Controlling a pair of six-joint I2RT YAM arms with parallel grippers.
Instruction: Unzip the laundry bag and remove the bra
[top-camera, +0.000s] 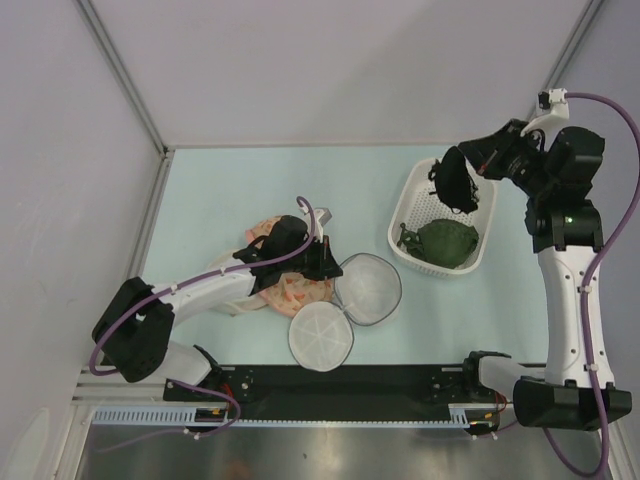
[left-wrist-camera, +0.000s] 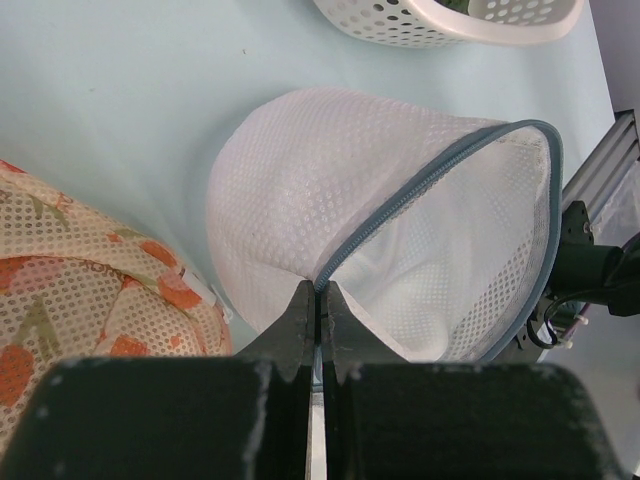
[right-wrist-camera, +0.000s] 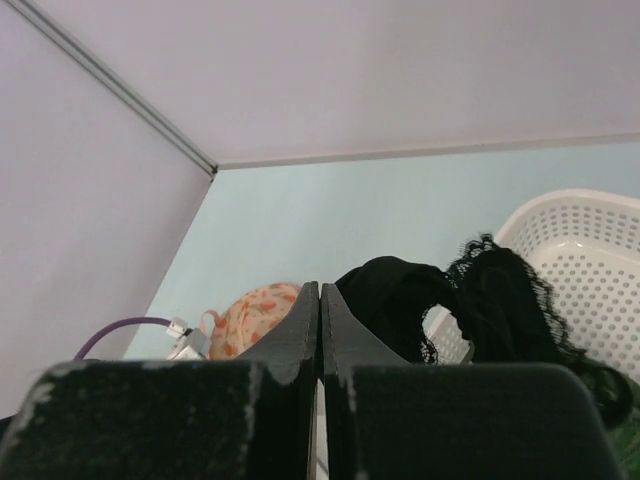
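The black bra (top-camera: 454, 182) is hanging free above the white basket, so my right gripper keeps lowering it onto the dark green garment (top-camera: 447, 243) and lets go there.
The laundry bag (top-camera: 370, 288) lies open on the table, its white mesh and blue-grey zipper rim filling the left wrist view (left-wrist-camera: 330, 190). My left gripper (top-camera: 330, 268) is shut on the bag's zipper rim, with the pinch point (left-wrist-camera: 318, 292) at the edge. No black fabric shows inside the bag. My right gripper (top-camera: 464, 165) is shut and holds the black bra (top-camera: 452, 185) in the air over the basket's far end. In the right wrist view the bra (right-wrist-camera: 440, 300) hangs just right of my shut gripper (right-wrist-camera: 319, 288).
A white perforated basket (top-camera: 478, 255) at the right holds a dark green garment (top-camera: 445, 242). A peach floral item in mesh (top-camera: 290, 288) lies under the left arm and shows in the left wrist view (left-wrist-camera: 80, 290). A round white mesh panel (top-camera: 320, 338) lies near the front edge.
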